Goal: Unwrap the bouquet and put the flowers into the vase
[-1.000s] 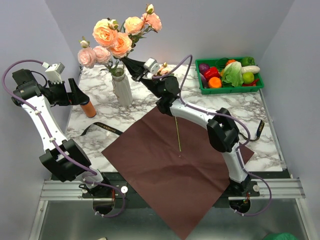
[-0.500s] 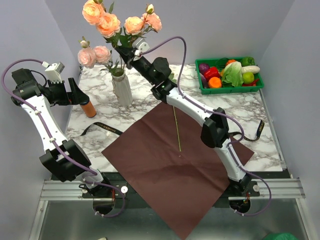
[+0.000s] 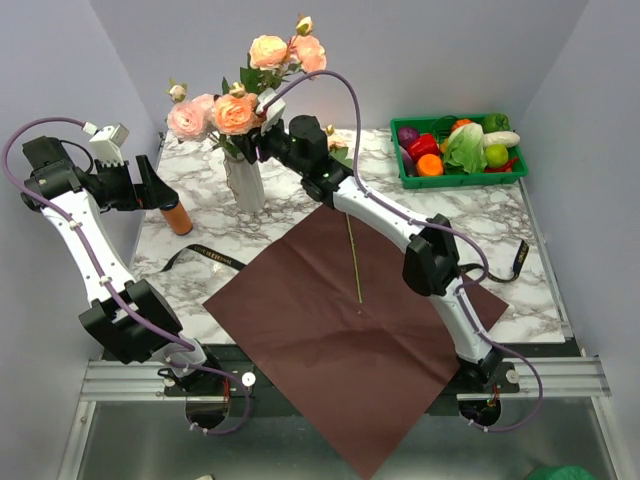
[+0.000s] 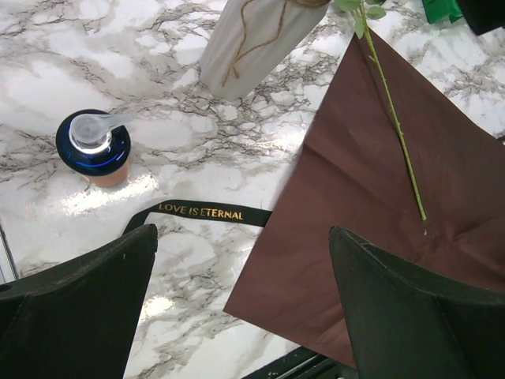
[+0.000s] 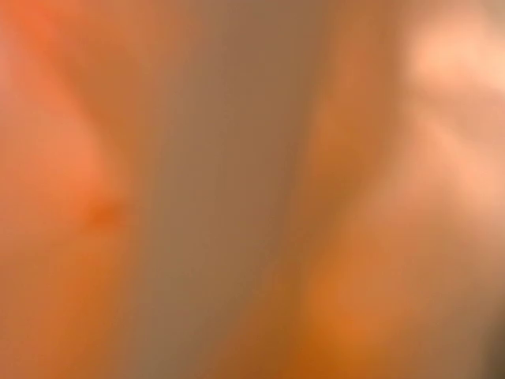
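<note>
I can see the green stem lying free (image 3: 354,255) on the dark red paper, so my right gripper continues to go from the vase and closes just under the stem's leaves (image 4: 369,42).
The white ribbed vase (image 3: 244,180) stands at the back left of the marble table and holds pink and peach flowers (image 3: 214,113). Two more roses (image 3: 286,50) rise higher behind them. My right gripper (image 3: 256,140) is just above the vase's neck, among leaves and blooms that hide its fingers. The right wrist view is only an orange blur. One leafy rose stem (image 3: 355,260) lies on the flat dark red paper (image 3: 340,340). My left gripper (image 4: 245,300) hangs open and empty at the far left, above the table.
An orange bottle (image 3: 177,215) with a dark blue cap stands left of the vase, close under the left gripper. A black ribbon (image 3: 205,255) lies by the paper's left corner and another (image 3: 520,260) at the right edge. A green crate (image 3: 460,150) of vegetables is back right.
The right arm swung left and lifted the peach roses high, then brought them down to the vase's mouth. The left arm has stayed still.
</note>
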You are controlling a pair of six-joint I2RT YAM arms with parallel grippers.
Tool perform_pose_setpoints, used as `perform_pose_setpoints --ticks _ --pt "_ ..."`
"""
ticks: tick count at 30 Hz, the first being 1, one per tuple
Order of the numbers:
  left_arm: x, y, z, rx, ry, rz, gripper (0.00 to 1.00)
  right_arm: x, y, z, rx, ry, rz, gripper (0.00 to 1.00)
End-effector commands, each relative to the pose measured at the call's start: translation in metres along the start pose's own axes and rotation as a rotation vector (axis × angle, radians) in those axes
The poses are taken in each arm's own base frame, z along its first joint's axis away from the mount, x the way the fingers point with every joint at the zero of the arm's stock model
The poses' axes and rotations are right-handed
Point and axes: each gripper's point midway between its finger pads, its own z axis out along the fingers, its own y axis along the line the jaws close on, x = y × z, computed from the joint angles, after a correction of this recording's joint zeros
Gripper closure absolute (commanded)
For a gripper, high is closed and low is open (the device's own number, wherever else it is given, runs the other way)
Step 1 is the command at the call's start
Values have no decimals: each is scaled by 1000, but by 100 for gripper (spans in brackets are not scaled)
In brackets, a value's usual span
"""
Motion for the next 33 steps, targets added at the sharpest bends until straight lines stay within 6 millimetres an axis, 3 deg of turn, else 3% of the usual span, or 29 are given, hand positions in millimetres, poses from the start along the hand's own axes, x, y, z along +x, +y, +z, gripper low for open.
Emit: perform_pose_setpoints --ticks 1,3,7,12,14,15,18,19,21,22,23,25,26,27,30,33 --pt "-8 -10 -6 22 -27 -5 1 -30 4 -14 -24 32 20 34" --pt "-7 -9 -7 19 -26 -5 1 -40 4 -18 -25 56 22 32" --pt "-8 -11 -8 16 -29 -2 1 -36 9 -37 -37 161 51 32" --pt "-7 -14 -9 21 -31 -4 1 -34 7 -79 -2 322 104 32" --pt "-7 -16 -10 22 -31 1 1 -8 15 -100 -9 426 158 32" --pt "-7 -16 -11 21 -33 3 1 -11 16 -110 -10 444 164 32" --pt "-6 -18 -12 19 -33 8 1 15 15 -134 21 561 207 32" --pt "-6 -20 -13 19 -36 10 1 14 12 -141 41 572 216 33" --pt "-7 -23 -14 26 -40 11 1 38 10 -159 70 655 216 36" --pt "-6 -24 -14 27 -41 11 1 40 3 -169 105 668 214 37" --pt "-6 -24 -14 31 -43 8 1 62 3 -182 116 725 221 39" --pt "-6 -23 -12 39 -40 -2 1 78 -7 -198 153 769 244 47" --pt "-8 -23 -12 42 -41 -5 1 80 -16 -207 196 777 239 47" --pt "-9 -23 -12 50 -39 -11 1 103 -17 -224 223 838 241 48" --pt "-10 -26 -11 81 -25 -17 1 135 -36 -255 335 916 219 45" --pt "-10 -25 -11 87 -19 -29 1 166 -56 -272 439 997 226 43"
